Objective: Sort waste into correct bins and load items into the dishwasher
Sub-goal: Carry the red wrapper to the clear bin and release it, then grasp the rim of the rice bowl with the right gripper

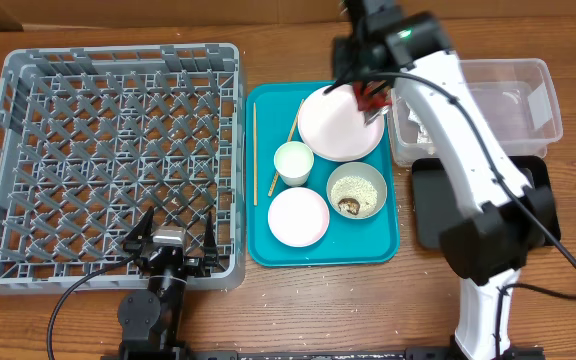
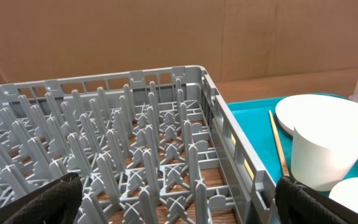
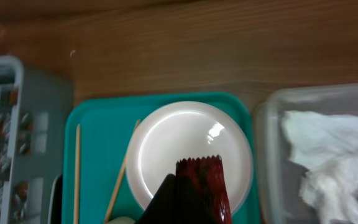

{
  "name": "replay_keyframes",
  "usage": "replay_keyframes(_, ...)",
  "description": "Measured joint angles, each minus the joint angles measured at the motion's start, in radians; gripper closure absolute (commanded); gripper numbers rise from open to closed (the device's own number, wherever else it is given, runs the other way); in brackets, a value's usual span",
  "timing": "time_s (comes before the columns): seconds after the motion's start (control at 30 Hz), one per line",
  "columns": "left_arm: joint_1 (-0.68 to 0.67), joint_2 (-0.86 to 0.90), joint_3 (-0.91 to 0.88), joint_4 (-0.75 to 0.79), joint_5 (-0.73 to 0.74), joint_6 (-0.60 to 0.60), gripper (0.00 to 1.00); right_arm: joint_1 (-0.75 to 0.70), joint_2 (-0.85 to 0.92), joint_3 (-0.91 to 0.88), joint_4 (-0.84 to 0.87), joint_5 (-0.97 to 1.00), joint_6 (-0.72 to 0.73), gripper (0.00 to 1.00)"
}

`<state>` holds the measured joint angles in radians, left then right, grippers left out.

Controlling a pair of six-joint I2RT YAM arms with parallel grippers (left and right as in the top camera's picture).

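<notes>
The red shiny wrapper (image 1: 372, 97) is hanging free of the large white plate, so my right gripper should continue to go to the clear tub (image 1: 510, 105) and let the wrapper go next to the napkin.
My right gripper (image 1: 371, 98) is shut on the red shiny wrapper (image 3: 205, 186) and holds it above the large white plate (image 1: 338, 124) on the teal tray (image 1: 263, 200). The crumpled white napkin (image 3: 325, 149) lies in the clear tub (image 1: 528, 80). The black tray (image 1: 428, 210) sits in front of the tub. On the teal tray are the cup (image 1: 293, 162), the small plate (image 1: 298, 217), the bowl (image 1: 357, 190) with rice and a brown lump, and two chopsticks (image 1: 255, 150). My left gripper (image 1: 173, 240) is open over the grey dish rack's (image 1: 28, 150) front edge.
Brown cardboard stands behind the table in the left wrist view (image 2: 166, 31). The wooden table (image 1: 298, 310) shows in front of the tray and rack. My right arm's white link (image 1: 468, 150) crosses over the black tray.
</notes>
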<state>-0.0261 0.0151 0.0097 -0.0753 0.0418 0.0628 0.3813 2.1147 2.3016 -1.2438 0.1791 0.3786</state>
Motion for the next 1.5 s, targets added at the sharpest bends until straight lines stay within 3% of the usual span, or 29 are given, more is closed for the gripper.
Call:
replay_keyframes(0.13, 0.000, 0.000, 0.000, 0.000, 0.000, 0.000, 0.00, -0.081, -0.028, 0.012, -0.088, 0.169, 0.198, 0.96)
replay_keyframes(0.3, 0.000, 0.000, 0.000, 0.000, 0.000, 0.000, 0.00, -0.245, -0.026, -0.105, -0.040, 0.237, 0.348, 0.96)
replay_keyframes(0.43, 0.000, 0.000, 0.000, 0.000, 0.000, 0.000, 0.00, -0.366, -0.021, -0.246, 0.047, 0.170, 0.394, 0.95)
replay_keyframes(0.7, 0.000, 0.000, 0.000, 0.000, 0.000, 0.000, 0.00, -0.491, -0.006, -0.473, 0.166, -0.034, 0.433, 0.75)
replay_keyframes(0.9, 0.000, 0.000, 0.000, 0.000, 0.000, 0.000, 0.00, -0.491, -0.006, -0.479, 0.182, -0.094, 0.428, 0.74)
replay_keyframes(1.03, 0.000, 0.000, 0.000, 0.000, 0.000, 0.000, 0.00, -0.490, -0.006, -0.468, 0.168, -0.158, 0.365, 0.61)
replay_keyframes(1.17, 0.000, 0.000, 0.000, 0.000, 0.000, 0.000, 0.00, -0.490, -0.006, -0.372, 0.047, -0.275, 0.225, 0.52)
replay_keyframes(1.37, 0.000, 0.000, 0.000, 0.000, 0.000, 0.000, 0.00, -0.445, -0.101, -0.238, -0.098, -0.351, 0.069, 0.29)
replay_keyframes(1.5, 0.000, 0.000, 0.000, 0.000, 0.000, 0.000, 0.00, -0.338, -0.226, -0.207, -0.174, -0.366, 0.016, 0.26)
